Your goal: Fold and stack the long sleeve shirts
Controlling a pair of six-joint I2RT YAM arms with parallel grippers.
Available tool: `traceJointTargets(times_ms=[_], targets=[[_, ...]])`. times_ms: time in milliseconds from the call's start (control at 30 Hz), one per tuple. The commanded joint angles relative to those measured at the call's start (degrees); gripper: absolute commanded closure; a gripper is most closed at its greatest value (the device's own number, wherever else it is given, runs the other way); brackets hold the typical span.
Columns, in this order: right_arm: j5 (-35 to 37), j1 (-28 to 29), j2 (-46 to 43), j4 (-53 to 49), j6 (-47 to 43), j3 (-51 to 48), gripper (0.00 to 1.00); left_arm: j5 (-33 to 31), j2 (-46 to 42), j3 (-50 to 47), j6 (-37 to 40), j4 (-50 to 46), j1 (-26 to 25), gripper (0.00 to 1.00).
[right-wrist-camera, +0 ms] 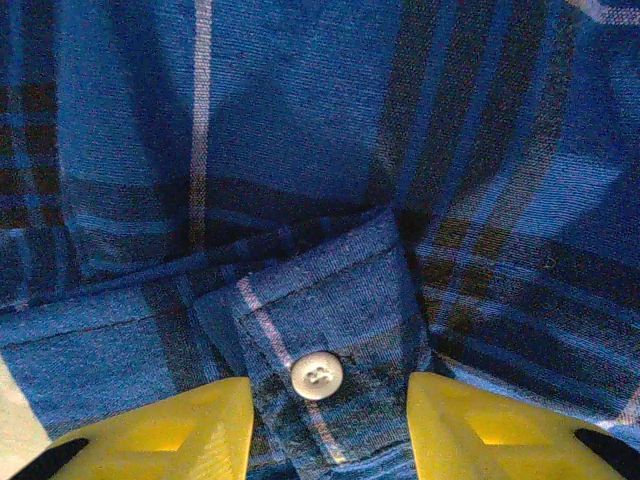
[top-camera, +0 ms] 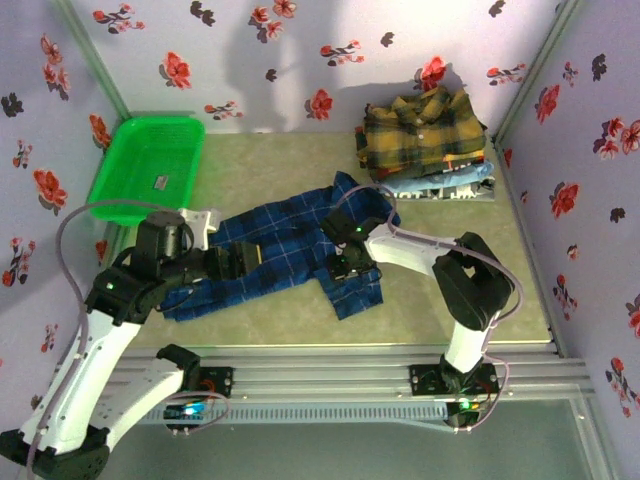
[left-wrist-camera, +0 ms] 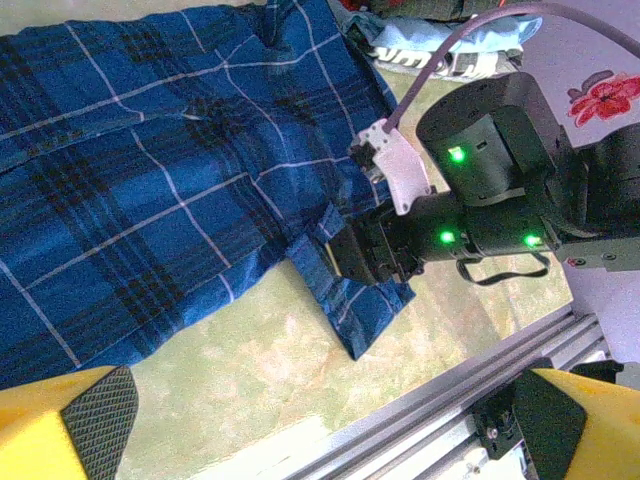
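The blue shirt's front edge (top-camera: 290, 289) lies free next to the end of its sleeve, so my left gripper should carry on moving toward the corner they form (top-camera: 317, 278) with its fingers open and close there.
A dark blue plaid long sleeve shirt (top-camera: 285, 240) (left-wrist-camera: 150, 200) lies spread across the middle of the table. My right gripper (top-camera: 350, 265) (right-wrist-camera: 328, 405) presses down on its sleeve end near the front, jaws partly apart. The buttoned cuff (right-wrist-camera: 330, 330) lies flat between the yellow fingers (right-wrist-camera: 190, 430), not pinched. My left gripper (top-camera: 243, 262) (left-wrist-camera: 322, 415) hovers open over the shirt's left half, nothing between its fingers. A mustard plaid shirt (top-camera: 425, 125) tops a folded stack at the back right, with light blue ones (top-camera: 455, 180) beneath.
A green plastic basket (top-camera: 150, 160) stands at the back left. Flowered walls close in the table on three sides. An aluminium rail (top-camera: 330, 365) (left-wrist-camera: 470, 370) runs along the front edge. Bare green tabletop (top-camera: 430, 300) lies right of the shirt.
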Motion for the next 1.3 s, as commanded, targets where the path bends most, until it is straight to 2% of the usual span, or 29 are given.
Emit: traceJointTargets(times_ms=[0, 133, 300, 533, 700, 733, 800, 833, 933, 1033, 1100, 1133, 1267], targets=[[-1.3, -0.5, 2.4, 1.0, -2.1, -0.6, 0.59, 1.9, -0.5, -2.0, 0.8, 1.1, 0.4, 0.0], [-1.7, -0.5, 1.8, 1.1, -2.2, -0.3, 0.76, 3.0, -0.3, -3.5, 0.0, 3.3, 0.4, 0.0], [-0.8, -0.4, -2.5, -1.5, -4.4, 0.4, 0.99, 7.7, 2.0, -5.0, -1.2, 7.6, -0.1, 0.01], [-0.8, -0.4, -8.2, -2.4, -5.8, -0.9, 1.0, 8.8, 5.6, -8.6, -2.3, 15.1, -1.6, 0.01], [-0.2, -0.6, -9.4, -3.8, -5.6, -0.3, 1.0, 10.5, 12.9, -9.5, -1.2, 19.6, -4.5, 0.01], [0.2, -0.6, -9.3, -4.8, -5.0, 0.4, 0.97, 11.0, 14.8, -9.0, -0.3, 19.8, -5.6, 0.01], [1.3, -0.8, -9.6, -5.9, -2.3, 0.7, 0.74, 11.0, 20.2, -6.4, 2.5, 17.7, -8.3, 0.02], [1.9, -0.9, -10.2, -6.0, -0.9, 0.5, 0.68, 10.8, 23.0, -4.7, 3.6, 15.9, -9.4, 0.02], [3.9, -1.9, -13.3, -6.8, 4.7, -0.5, 0.45, 8.5, 32.5, 0.0, 6.1, 9.2, -12.8, 0.11], [4.0, -2.2, -17.1, -5.8, 9.6, -2.7, 0.29, 7.8, 38.9, 1.7, 3.6, 8.8, -15.2, 0.23], [3.8, -2.3, -19.2, -5.0, 11.9, -4.5, 0.25, 7.8, 43.0, 2.4, 0.4, 10.1, -16.2, 0.34], [3.9, -2.4, -20.1, -4.9, 13.0, -5.5, 0.24, 7.2, 44.9, 2.8, -1.4, 10.3, -16.6, 0.36], [2.7, -2.4, -24.4, -2.7, 15.7, -9.8, 0.22, 5.2, 48.6, 3.0, -8.9, 14.5, -17.0, 0.38]])
